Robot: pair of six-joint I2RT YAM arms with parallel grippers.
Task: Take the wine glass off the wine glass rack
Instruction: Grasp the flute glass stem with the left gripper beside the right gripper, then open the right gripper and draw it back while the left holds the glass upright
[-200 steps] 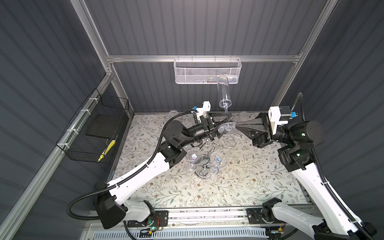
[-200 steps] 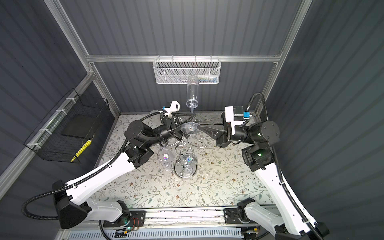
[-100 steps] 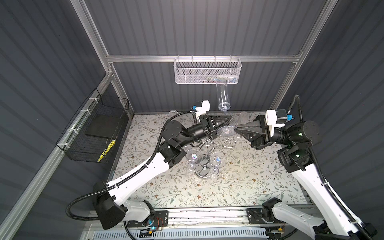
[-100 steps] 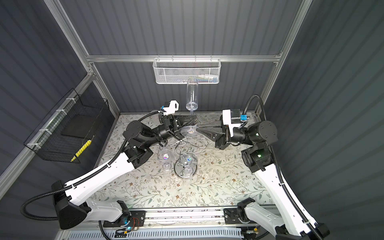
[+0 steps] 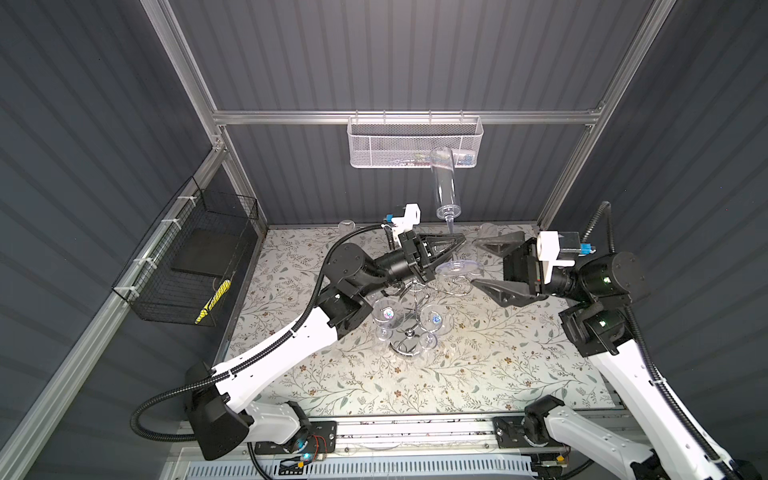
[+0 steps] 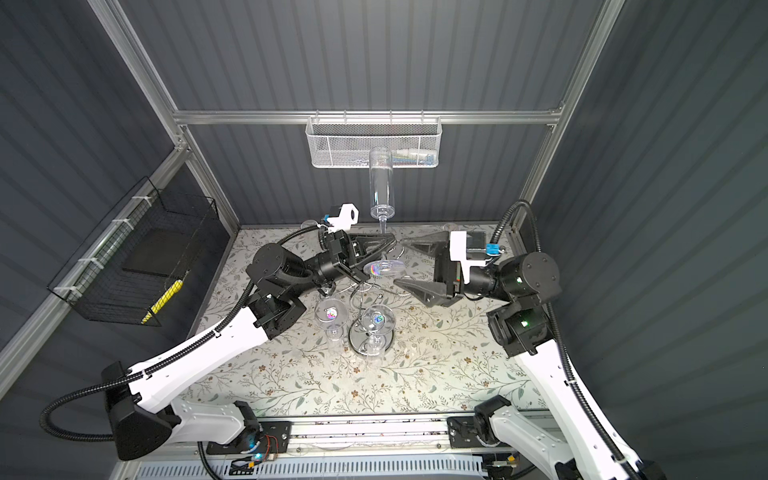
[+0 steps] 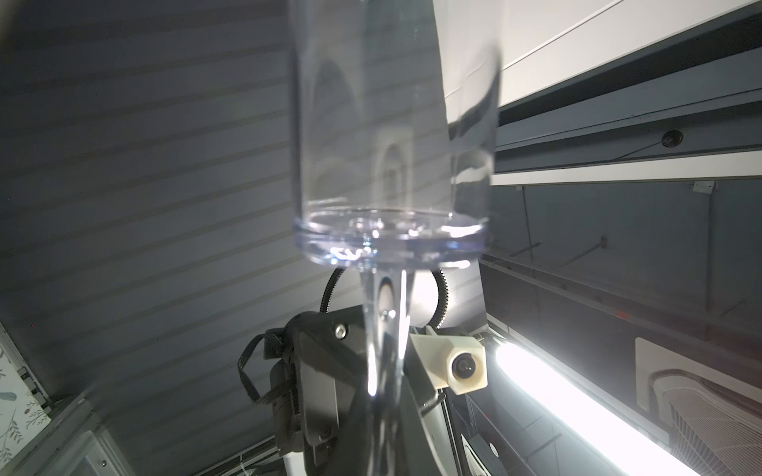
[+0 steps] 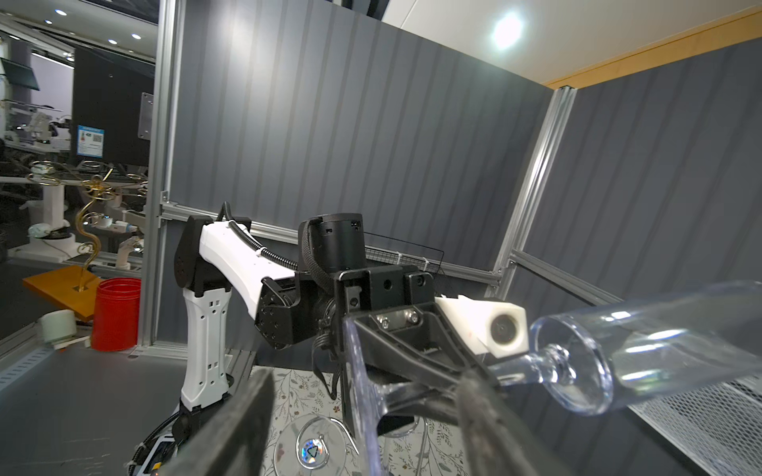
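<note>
The wine glass's foot (image 6: 385,268) is in front of my right gripper, close under my left gripper's hold on the stem, so my left gripper should move back and offer it the wine glass's bowl (image 6: 381,180).
A tall clear wine glass (image 5: 444,183) (image 6: 380,183) stands upright in the air above the chrome wine glass rack (image 5: 409,347) (image 6: 370,338), its round foot (image 5: 457,266) well above the rack's top arms. My left gripper (image 5: 456,244) (image 6: 390,244) is shut on its stem just above the foot. In the left wrist view the bowl (image 7: 391,123) and stem (image 7: 383,329) fill the middle. My right gripper (image 5: 476,264) (image 6: 398,262) (image 8: 367,373) is open, its fingers (image 8: 231,424) apart on either side of the foot, clear of it.
Two more glasses (image 5: 386,313) (image 5: 434,318) hang upside down on the rack. A white mesh basket (image 5: 415,143) hangs on the back rail behind the held glass. A black wire basket (image 5: 187,266) is on the left wall. Small glasses (image 5: 347,226) stand at the table's back edge.
My left gripper closed on the glass stem. My right gripper, shut on the glass a moment ago, has opened and let go. The glass stayed in place.
</note>
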